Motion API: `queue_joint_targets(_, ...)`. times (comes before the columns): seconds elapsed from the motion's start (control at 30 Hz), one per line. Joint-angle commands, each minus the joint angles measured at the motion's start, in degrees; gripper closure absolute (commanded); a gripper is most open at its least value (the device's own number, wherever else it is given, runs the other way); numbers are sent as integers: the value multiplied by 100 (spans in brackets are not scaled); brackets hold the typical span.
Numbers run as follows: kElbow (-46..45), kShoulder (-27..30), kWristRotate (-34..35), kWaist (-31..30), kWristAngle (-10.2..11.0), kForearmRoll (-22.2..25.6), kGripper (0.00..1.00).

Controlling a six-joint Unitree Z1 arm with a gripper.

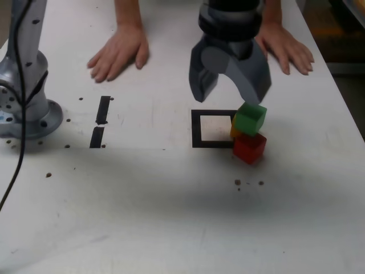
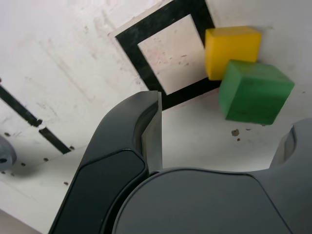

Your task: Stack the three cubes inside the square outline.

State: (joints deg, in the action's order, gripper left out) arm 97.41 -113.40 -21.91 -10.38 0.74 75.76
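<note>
I expect the green cube (image 1: 250, 119) to come away alone when I lift it and leave the red and yellow cubes standing, because it sits crooked on top (image 1: 250, 135).
My gripper (image 1: 228, 96) hangs open above the table, with nothing between its fingers. One fingertip (image 1: 258, 94) is just over the green cube (image 1: 250, 118). The green cube sits tilted on top of the red cube (image 1: 249, 147), and the yellow cube (image 1: 235, 131) peeks out behind them. This cluster stands at the exterior view's right edge of the square outline (image 1: 197, 128), mostly outside it. In the wrist view, the yellow cube (image 2: 231, 48) touches the outline (image 2: 129, 48), and the green cube (image 2: 253, 92) lies beside it and hides the red one. My gripper (image 2: 220, 130) frames them.
A person's two hands (image 1: 117, 51) (image 1: 288, 50) rest flat at the table's far edge. The arm's base (image 1: 25, 108) stands at the exterior view's left. Two short black tape strips (image 1: 100, 121) lie between the base and the outline. The table's right edge is close to the cubes.
</note>
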Motion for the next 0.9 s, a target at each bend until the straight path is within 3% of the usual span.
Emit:
queue_joint_targets(0.0, 65, -39, -43, -23, 42, -51, 5)
queue_joint_targets(0.4, 197, -275, -137, -47, 88, -138, 4)
queue_joint_targets(0.87, 257, -637, -138, -87, 66, -195, 10)
